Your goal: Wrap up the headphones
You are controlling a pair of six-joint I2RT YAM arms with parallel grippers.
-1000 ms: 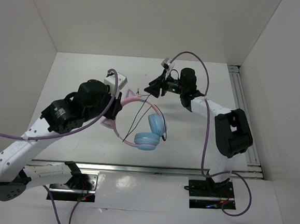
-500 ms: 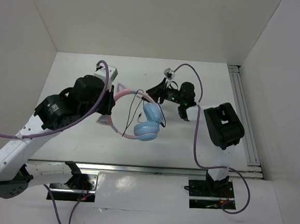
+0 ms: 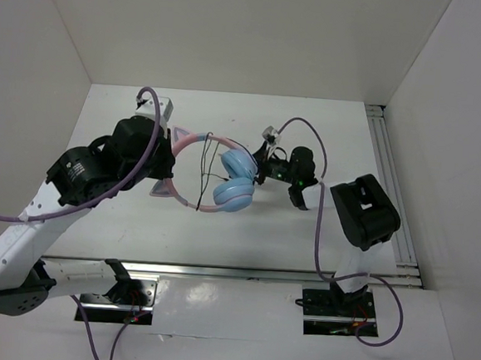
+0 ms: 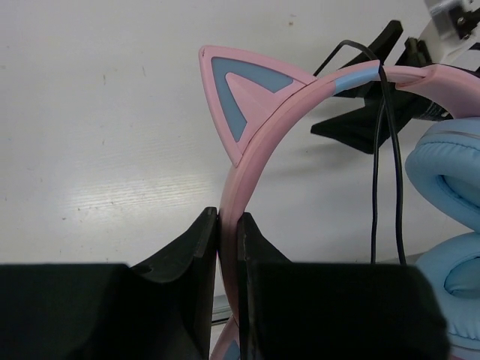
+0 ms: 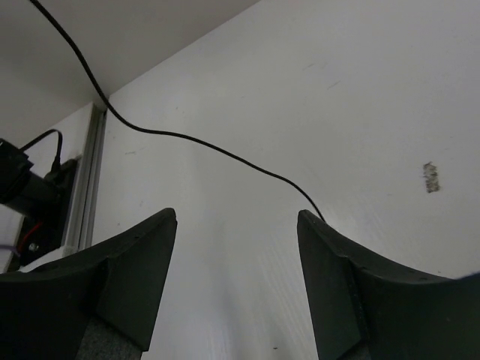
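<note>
The black cord (image 5: 279,178) is hanging loose in front of the open fingers of my right gripper. I should keep going toward the ear cups (image 3: 237,180) until the cord is between the fingers, and then close them.
The headphones (image 3: 223,183) are held above the table: a pink cat-ear headband (image 3: 195,140) and two light-blue ear cups (image 3: 234,179). My left gripper (image 3: 173,163) is shut on the headband (image 4: 259,142) just below a cat ear (image 4: 238,96). The thin black cord (image 3: 204,167) hangs over the headband (image 4: 384,172). My right gripper (image 3: 263,163) is open just right of the ear cups. In the right wrist view the gripper (image 5: 236,217) holds nothing; the cord (image 5: 187,137) runs across above the jaws and passes behind the right finger (image 5: 352,285).
An aluminium rail (image 3: 390,183) runs along the table's right side, and another along its front also shows in the right wrist view (image 5: 84,187). White walls enclose the table on the left, back and right. Purple robot cables (image 3: 318,203) loop beside both arms.
My left arm has carried the headphones left and towards the back. My right gripper has come down and towards the front, close to the ear cups. The cord now hangs over the headband.
</note>
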